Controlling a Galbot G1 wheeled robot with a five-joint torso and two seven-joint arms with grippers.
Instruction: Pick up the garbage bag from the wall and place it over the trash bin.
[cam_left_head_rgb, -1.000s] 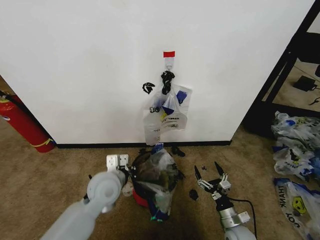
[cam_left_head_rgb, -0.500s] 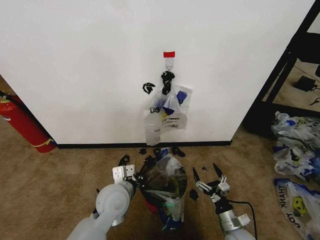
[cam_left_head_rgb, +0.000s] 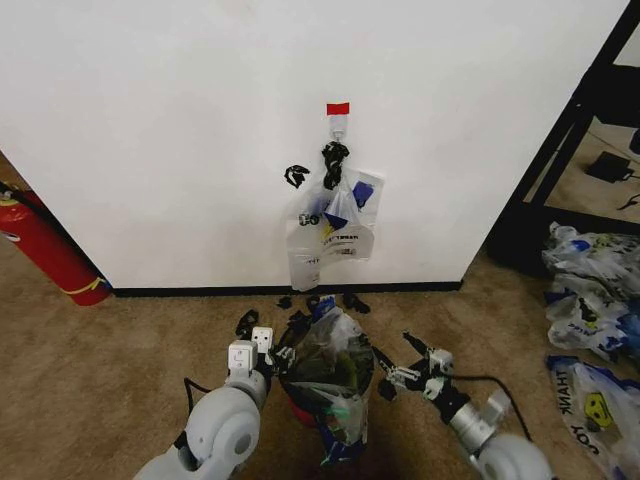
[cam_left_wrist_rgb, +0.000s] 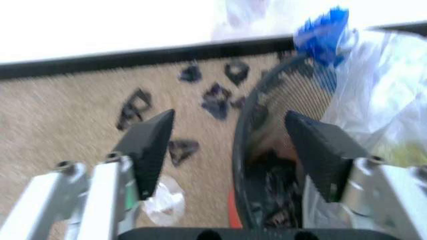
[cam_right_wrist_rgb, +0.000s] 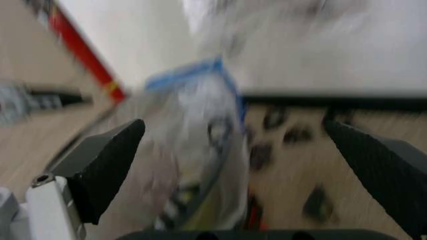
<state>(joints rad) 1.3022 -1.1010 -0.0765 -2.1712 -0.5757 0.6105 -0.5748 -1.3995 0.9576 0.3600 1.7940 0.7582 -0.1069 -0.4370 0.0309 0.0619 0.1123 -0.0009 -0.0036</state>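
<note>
The clear garbage bag (cam_left_head_rgb: 338, 352) hangs over the black rim (cam_left_head_rgb: 370, 352). The bag will stay on and move along with the trash bin when I tip the bin.
The black trash bin (cam_left_head_rgb: 297, 400) stands on the carpet below the white wall (cam_left_head_rgb: 150, 130). The clear crinkly garbage bag (cam_left_head_rgb: 335, 360) is draped over it, with one blue handle (cam_left_head_rgb: 322, 305) sticking up at the far rim. My left gripper (cam_left_head_rgb: 262, 338) is open at the bin's left side; in the left wrist view its fingers (cam_left_wrist_rgb: 150, 145) straddle the bin rim (cam_left_wrist_rgb: 243, 145), with the bag (cam_left_wrist_rgb: 380, 100) just beyond. My right gripper (cam_left_head_rgb: 397, 358) is open at the bin's right side, pointing at the bag (cam_right_wrist_rgb: 200, 130) without touching it.
A clipped bunch of bags (cam_left_head_rgb: 335, 225) hangs from the hook under the red tape (cam_left_head_rgb: 338, 108). Black scraps (cam_left_head_rgb: 352, 301) litter the carpet by the baseboard. A red fire extinguisher (cam_left_head_rgb: 45, 250) stands far left. At right are a heap of stuffed bags (cam_left_head_rgb: 590, 300) and a black frame (cam_left_head_rgb: 570, 140).
The bin and bag have shifted a little to the right. My left arm has followed them. My right gripper has swung in toward the bin's right side.
</note>
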